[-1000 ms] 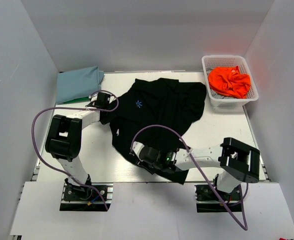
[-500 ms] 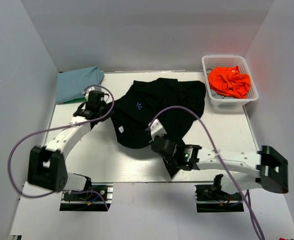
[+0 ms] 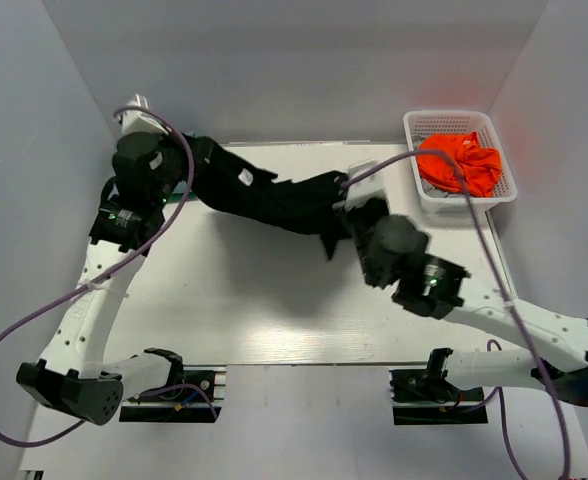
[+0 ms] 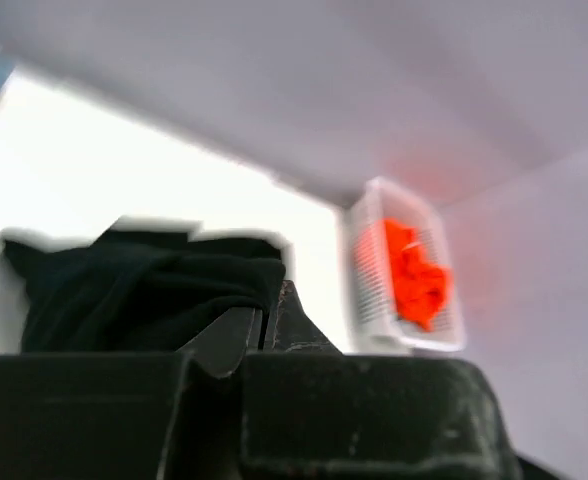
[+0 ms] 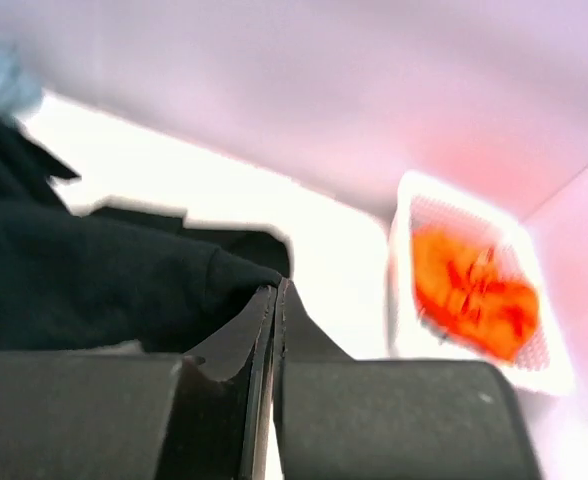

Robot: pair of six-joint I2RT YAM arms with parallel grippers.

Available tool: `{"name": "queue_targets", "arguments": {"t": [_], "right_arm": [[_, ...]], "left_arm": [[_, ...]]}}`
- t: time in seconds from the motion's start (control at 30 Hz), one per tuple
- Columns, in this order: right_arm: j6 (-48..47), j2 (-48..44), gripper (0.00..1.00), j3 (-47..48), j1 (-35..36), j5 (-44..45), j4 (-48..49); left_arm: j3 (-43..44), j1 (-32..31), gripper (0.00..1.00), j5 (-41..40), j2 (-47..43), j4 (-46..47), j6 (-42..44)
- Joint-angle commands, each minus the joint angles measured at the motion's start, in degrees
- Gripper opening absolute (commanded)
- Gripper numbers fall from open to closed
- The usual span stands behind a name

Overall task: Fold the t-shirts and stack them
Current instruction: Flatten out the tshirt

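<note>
The black t-shirt's end [image 3: 208, 172] is over the light blue t-shirt, so the robot's left gripper should swing back before the robot lays the black t-shirt flat across the table's open middle [image 3: 272, 275].
The large black t-shirt [image 3: 274, 200] hangs stretched in the air between both grippers, above the back of the white table [image 3: 274, 310]. My left gripper [image 3: 182, 152] is shut on its left end, and the jaws pinch black cloth [image 4: 144, 290] in the left wrist view [image 4: 272, 297]. My right gripper [image 3: 347, 192] is shut on its right end, with cloth [image 5: 94, 290] bunched at the closed jaws [image 5: 276, 288]. An orange t-shirt [image 3: 461, 162] lies crumpled in the basket. A blurred patch of the light blue t-shirt [image 5: 4, 80] shows at far left in the right wrist view. No green t-shirt is clearly visible.
The white mesh basket [image 3: 454, 117] stands at the back right corner; it also shows in the left wrist view [image 4: 369, 260] and the right wrist view [image 5: 404, 260]. Grey walls close in the back and both sides. Both arms are raised high, with purple cables looping beside them.
Both grippers have lifted the black t-shirt off the table and pulled it apart, up and toward the back. It now hangs as a stretched band instead of lying spread out.
</note>
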Motion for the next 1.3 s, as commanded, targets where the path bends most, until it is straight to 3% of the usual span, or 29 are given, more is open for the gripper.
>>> {"name": "queue_targets", "arguments": {"t": [0.0, 0.17, 0.33, 0.43, 0.47, 0.53, 0.57, 0.67, 0.9, 1.0, 1.27], "right_arm": [[-9.76, -2.8, 0.0, 13.31, -0.24, 0.21, 4.26], [-13.71, -0.78, 0.0, 27.11, 0.02, -5.51, -5.49], [-15.13, -0.6, 0.0, 41.2, 0.11, -13.76, -11.39], [-13.03, -1.57, 0.0, 51.26, -0.07, -24.72, -16.74], [-12.58, -2.0, 0.0, 52.54, -0.07, -33.81, -21.8], [-11.09, -3.49, 0.0, 55.52, -0.15, -39.67, -23.77], [-10.56, -3.94, 0.0, 55.89, -0.24, -47.1, -24.22], [-8.36, -6.05, 0.0, 57.12, -0.42, -55.04, -24.31], [-6.16, -7.55, 0.0, 57.91, -1.03, -64.1, -23.34], [-5.54, -7.46, 0.0, 57.91, -1.38, -65.19, -22.47], [-7.83, -5.53, 0.0, 56.07, -1.65, -54.65, -19.13]], "left_arm": [[8.73, 0.01, 0.0, 5.88, -2.67, 2.55, 3.6], [23.38, 0.01, 0.0, 10.92, -1.44, 1.61, 6.5], [30.71, 0.01, 0.0, 14.51, -1.96, 2.13, 9.58], [40.53, 0.01, 0.0, 18.21, -1.27, -0.68, 10.81], [42.39, 0.01, 0.0, 19.52, -0.74, -1.47, 10.82], [47.3, 0.71, 0.0, 21.46, -0.73, -2.0, 10.82], [48.81, 0.71, 0.0, 22.17, -0.21, -3.05, 10.82], [49.8, 1.24, 0.0, 23.49, -2.74, -2.27, 9.59], [49.8, 1.85, 0.0, 29.46, -7.5, 2.29, 7.22], [51.02, 2.38, 0.0, 27.8, -8.12, 2.3, 7.21], [52.08, 3.44, 0.0, 23.93, -3.21, 0.55, 8.97]]}}
